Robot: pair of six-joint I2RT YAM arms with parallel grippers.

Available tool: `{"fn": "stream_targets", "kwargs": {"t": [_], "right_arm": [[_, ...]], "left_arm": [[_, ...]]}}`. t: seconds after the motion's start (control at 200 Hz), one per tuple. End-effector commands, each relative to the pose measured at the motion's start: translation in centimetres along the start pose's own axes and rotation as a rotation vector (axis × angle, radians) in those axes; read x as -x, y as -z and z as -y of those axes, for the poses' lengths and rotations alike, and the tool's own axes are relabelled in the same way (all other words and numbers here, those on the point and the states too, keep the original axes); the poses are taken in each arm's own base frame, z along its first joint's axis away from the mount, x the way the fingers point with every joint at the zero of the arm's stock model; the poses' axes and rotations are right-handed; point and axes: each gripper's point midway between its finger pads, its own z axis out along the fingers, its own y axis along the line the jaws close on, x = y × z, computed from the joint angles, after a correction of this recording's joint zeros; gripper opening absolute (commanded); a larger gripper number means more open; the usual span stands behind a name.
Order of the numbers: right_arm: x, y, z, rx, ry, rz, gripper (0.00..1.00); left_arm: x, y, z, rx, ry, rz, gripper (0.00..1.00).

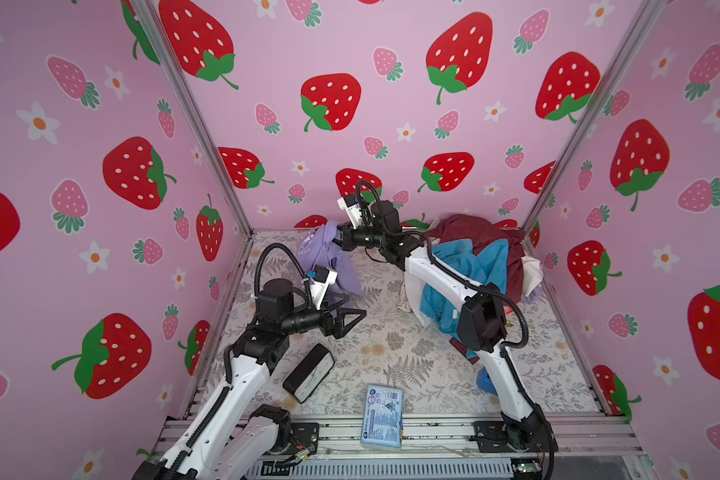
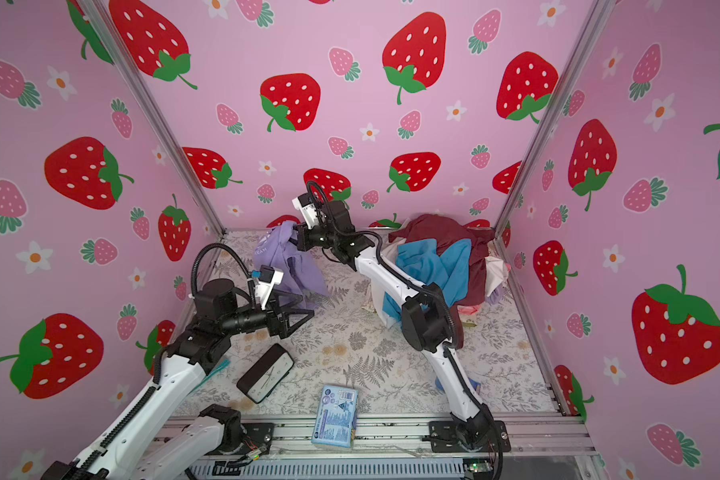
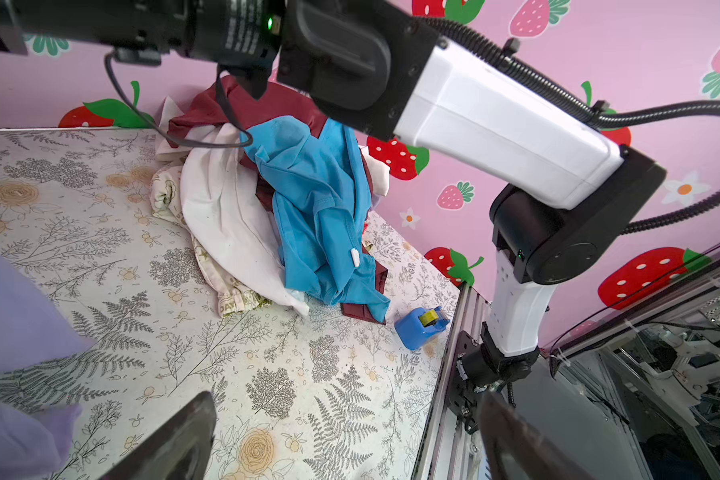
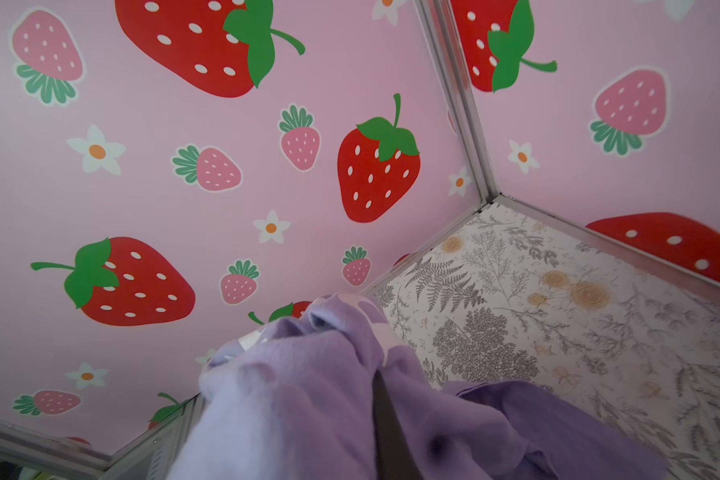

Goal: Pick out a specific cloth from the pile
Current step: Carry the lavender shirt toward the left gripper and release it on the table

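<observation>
My right gripper is holding the lavender cloth [image 1: 317,249] clear of the pile, so it should keep lowering it toward the open table [image 1: 369,281] until the cloth settles there, then let go.
The cloth [image 1: 329,262] [image 2: 287,266], a pale lavender shirt with small white letters, hangs lifted over the back left of the table. My right gripper [image 1: 339,239] [image 2: 298,239] is shut on its upper edge. In the right wrist view the cloth [image 4: 308,395] bunches over the jaws, and only a dark finger [image 4: 385,424] shows. The pile [image 1: 483,257] [image 2: 445,262] [image 3: 300,208] of maroon, bright blue and white garments lies at the back right. My left gripper [image 1: 352,322] [image 2: 304,313] [image 3: 341,449] hovers open and empty just in front of the hanging cloth [image 3: 13,324].
A black oblong device [image 1: 308,372] lies front left beside my left arm. A light blue packet [image 1: 383,415] sits at the front edge. A blue tape dispenser [image 3: 420,328] stands near the right arm's base. Strawberry-print walls close in three sides.
</observation>
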Motion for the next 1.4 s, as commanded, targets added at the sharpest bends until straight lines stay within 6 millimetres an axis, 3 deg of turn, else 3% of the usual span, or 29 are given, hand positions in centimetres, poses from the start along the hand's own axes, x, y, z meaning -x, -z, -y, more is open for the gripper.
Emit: {"fn": "stream_targets", "kwargs": {"t": [0.0,0.205,0.295,0.34,0.445,0.55,0.61,0.67,0.765,1.041,1.136,1.396], "right_arm": [[-2.1,-1.2,-0.7,0.105,-0.055,-0.024,0.0],[-8.2,-2.3,1.4,0.11,-0.16,-0.138,0.0],[-10.5,-2.2,1.4,0.108,-0.174,-0.188,0.0],[-11.8,-2.0,1.4,0.093,-0.172,-0.221,0.08],[-14.6,-1.5,1.7,0.031,-0.149,-0.297,0.18],[-17.3,-1.0,2.1,-0.017,-0.145,-0.361,0.44],[-18.7,-0.6,2.4,-0.039,-0.151,-0.389,0.51],[-20.1,-0.4,2.9,-0.064,-0.158,-0.421,0.64],[-21.9,-0.4,3.8,-0.098,-0.175,-0.459,0.68],[-23.6,-3.3,5.6,-0.077,-0.24,-0.453,0.58],[-23.5,-4.9,6.4,-0.066,-0.271,-0.424,0.53],[-21.4,-8.0,7.4,0.0,-0.339,-0.272,0.52]], "left_arm": [[-0.1,0.1,0.4,-0.007,-0.026,0.003,0.99],[0.0,0.2,0.4,-0.007,-0.033,0.007,0.99],[-0.1,0.2,0.4,-0.005,-0.029,0.006,0.99],[-0.1,0.1,0.4,-0.006,-0.028,0.006,0.99],[-0.1,0.1,0.4,-0.006,-0.029,0.007,0.99],[-0.1,0.1,0.3,-0.006,-0.029,0.007,0.99],[-0.2,0.1,0.3,-0.006,-0.026,0.004,0.99],[-0.1,0.1,0.3,-0.006,-0.027,0.005,0.99],[-0.1,0.1,0.3,-0.006,-0.027,0.005,0.99],[-0.3,0.0,0.2,-0.005,-0.025,0.0,0.99],[-0.3,0.0,0.1,-0.001,-0.026,-0.001,0.99],[-0.3,0.0,-0.1,0.008,-0.028,-0.002,0.99]]}}
